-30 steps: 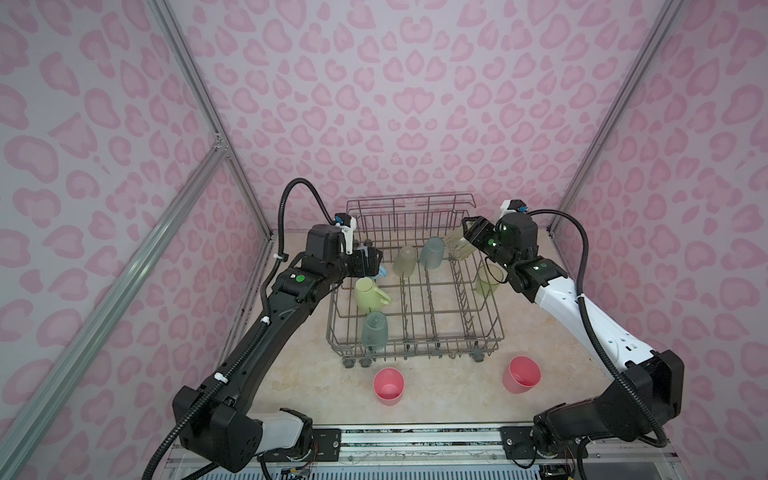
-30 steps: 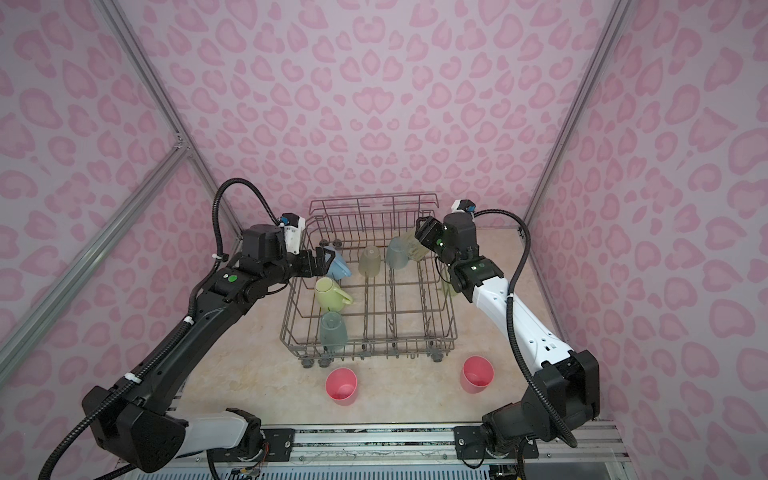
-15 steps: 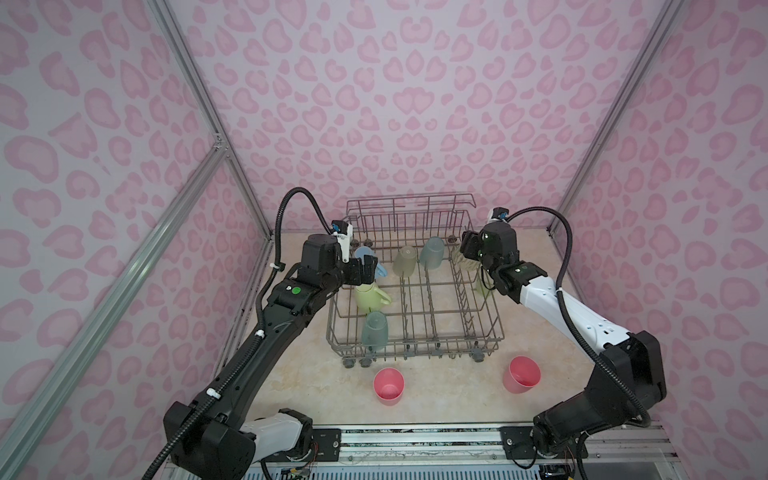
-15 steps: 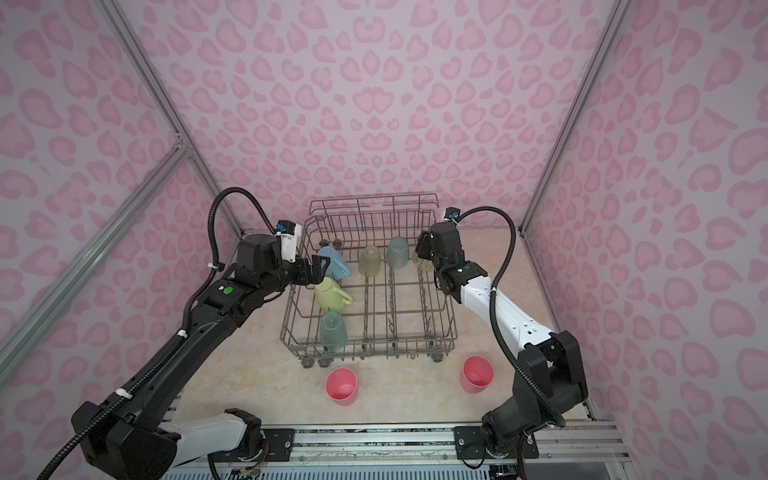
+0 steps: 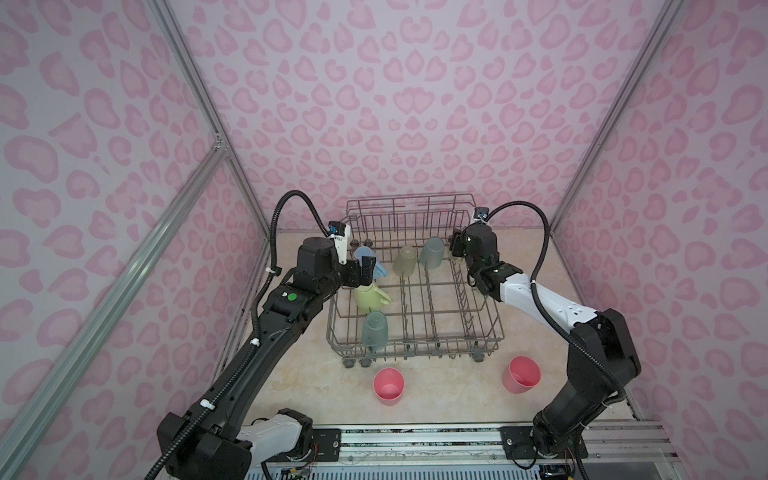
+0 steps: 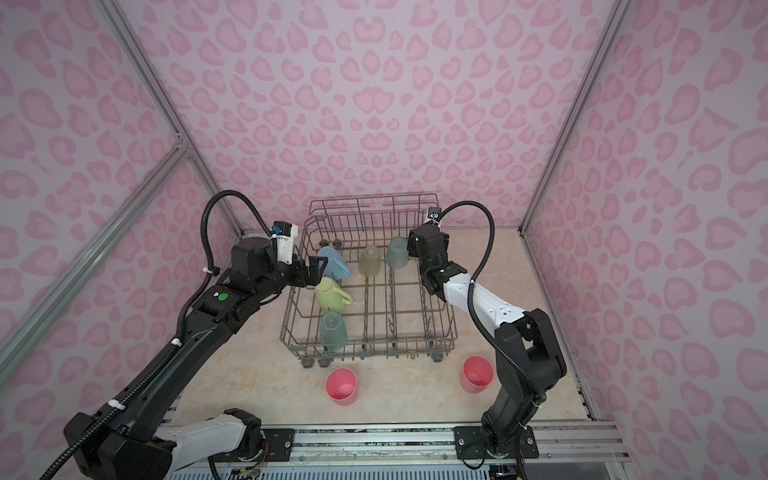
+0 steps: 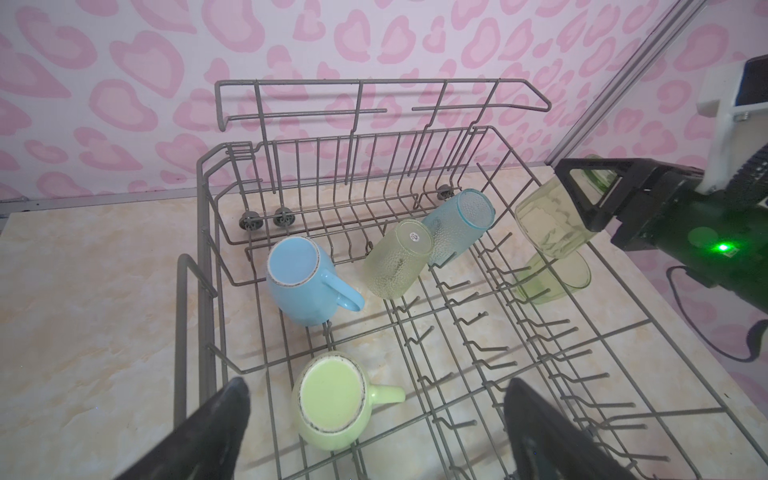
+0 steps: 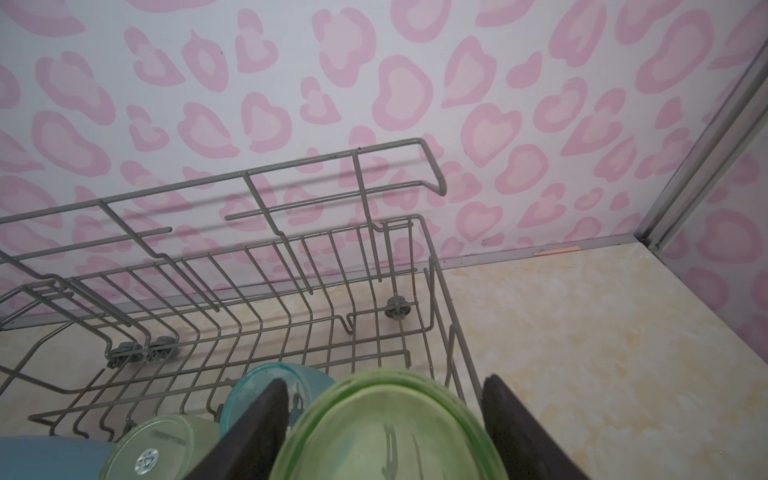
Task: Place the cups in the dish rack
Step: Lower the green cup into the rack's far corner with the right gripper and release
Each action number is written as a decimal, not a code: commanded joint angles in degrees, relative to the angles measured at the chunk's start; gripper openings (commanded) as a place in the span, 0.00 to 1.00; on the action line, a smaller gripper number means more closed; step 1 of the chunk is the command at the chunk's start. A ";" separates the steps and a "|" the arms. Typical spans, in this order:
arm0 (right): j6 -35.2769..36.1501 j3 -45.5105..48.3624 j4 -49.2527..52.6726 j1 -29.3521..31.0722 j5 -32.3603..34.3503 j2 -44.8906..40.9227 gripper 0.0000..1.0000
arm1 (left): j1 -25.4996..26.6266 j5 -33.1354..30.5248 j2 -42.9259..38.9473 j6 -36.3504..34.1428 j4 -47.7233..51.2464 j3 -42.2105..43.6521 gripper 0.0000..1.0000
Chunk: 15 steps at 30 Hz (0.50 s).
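Observation:
The held lime-green cup is upside down and the spot beside the back teal cup is free, so my right gripper should keep going down into that spot and let go.
The dish rack holds upturned cups: a light-blue mug, a pale-yellow mug, a beige cup, a teal cup at the back and another teal cup at the front left. My left gripper hangs open above the pale-yellow mug, holding nothing. My right gripper is shut on a lime-green cup, upturned over the rack's back right corner. A second lime-green cup sits just beneath it.
Two pink tumblers stand upright on the marble table in front of the rack. The rack's taller back rail stands close to the patterned rear wall. Metal frame posts run up both back corners.
My right gripper has moved a little left and down over the rack's back right corner, still holding the lime-green cup. My left gripper has drawn back slightly toward the pale-yellow mug.

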<state>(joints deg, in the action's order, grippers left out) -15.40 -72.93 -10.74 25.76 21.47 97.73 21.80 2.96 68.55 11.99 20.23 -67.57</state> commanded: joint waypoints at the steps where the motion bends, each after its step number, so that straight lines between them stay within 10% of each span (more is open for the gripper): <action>1: 2.42 -1.10 -4.93 0.24 2.65 1.85 0.61 | -0.01 -0.68 -0.69 -1.00 -2.21 0.33 0.97; 15: 4.68 -5.05 -6.92 0.35 5.60 9.68 0.60 | 0.00 -0.94 -0.79 -1.16 -2.65 0.86 0.97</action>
<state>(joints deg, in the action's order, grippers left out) -11.38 -77.69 -14.94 26.13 25.17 106.56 21.80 2.52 68.23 11.35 19.64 -67.00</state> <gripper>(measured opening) 0.672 0.967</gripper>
